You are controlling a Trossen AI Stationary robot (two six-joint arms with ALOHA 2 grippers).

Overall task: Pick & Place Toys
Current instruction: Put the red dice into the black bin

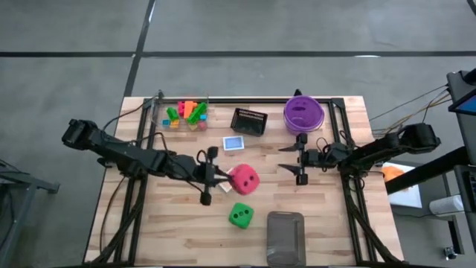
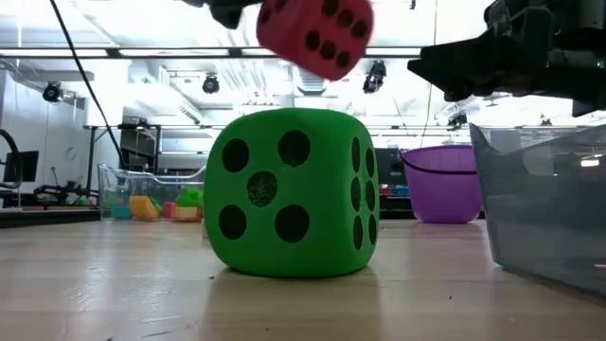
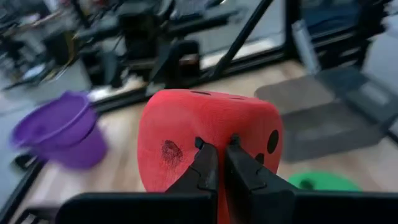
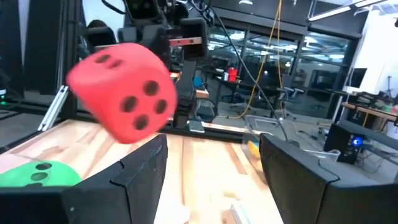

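The red die (image 1: 244, 179) hangs higher than the green die, so the robot's left gripper should keep going toward the empty grey container (image 1: 285, 239) and let go inside it.
A red dotted die (image 1: 245, 179) hangs in the air in front of my left gripper (image 1: 217, 176), which is shut on it near the table's middle. It shows tilted in the low view (image 2: 317, 33) and in the right wrist view (image 4: 121, 93). A green dotted die (image 1: 240, 216) rests on one face on the table, nearer the front edge. My right gripper (image 1: 300, 159) is open and empty to the right of the red die, its fingers pointing toward it. Small bright bricks (image 1: 186, 113) lie in a clear tray at the far left. A picture card (image 1: 233, 143) lies flat. My left gripper pinches the red die's left-facing side (image 3: 186, 146) between its two nearly closed fingers (image 3: 208, 168), and the soft surface folds in around them. The fingers come level from the table's left. The die is lifted clear of the table and tilted.
A purple round bucket (image 1: 303, 113) stands at the far right and a black mesh basket (image 1: 249, 121) beside it. A grey translucent container (image 1: 285, 237) stands at the front edge, right of the green die. Bare wood lies at the front left.
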